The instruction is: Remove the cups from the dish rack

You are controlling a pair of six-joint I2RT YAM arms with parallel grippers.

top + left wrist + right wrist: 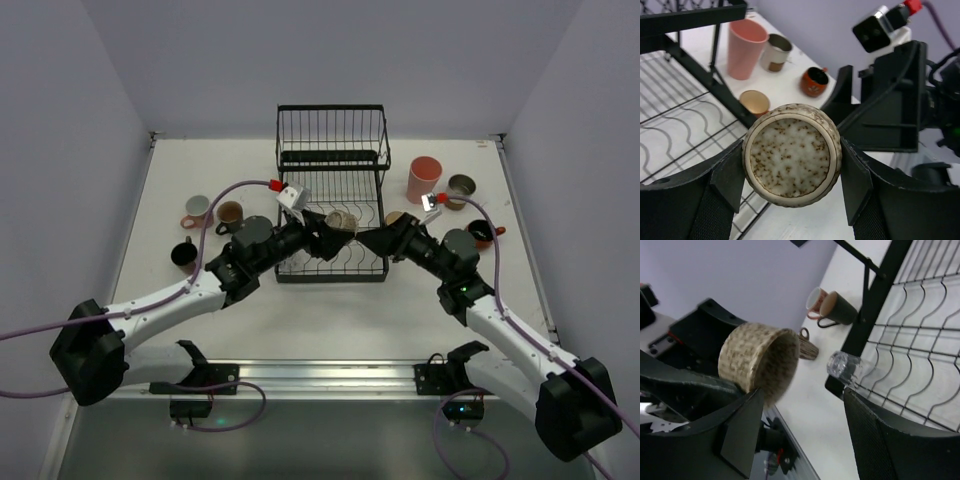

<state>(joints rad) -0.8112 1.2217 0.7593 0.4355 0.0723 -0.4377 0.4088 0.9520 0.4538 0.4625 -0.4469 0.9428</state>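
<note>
The speckled cup [757, 357] is next to my right gripper's finger, outside that gripper's open gap, so my left gripper should move the cup into that gap [804, 427] before it hands the cup over.
A beige speckled cup [791, 155] hangs between the fingers of my left gripper [792, 172], which is shut on it, base toward the wrist camera. From above, that cup [342, 220] is over the right front of the black wire dish rack [330, 110]. My right gripper [378, 238] faces it from the right and is open. In the right wrist view the cup [760, 362] sits just above my left finger, outside the wide gap of my right gripper [800, 425]. A clear glass [845, 367] lies on the rack's lower tray [920, 340].
Right of the rack stand a pink tumbler [424, 178], a beige-grey cup [461, 187], an orange-red cup [482, 232] and a small brown cup [397, 217]. On the left stand a pink-white mug [197, 208], a brown cup [229, 212] and a black mug [184, 254].
</note>
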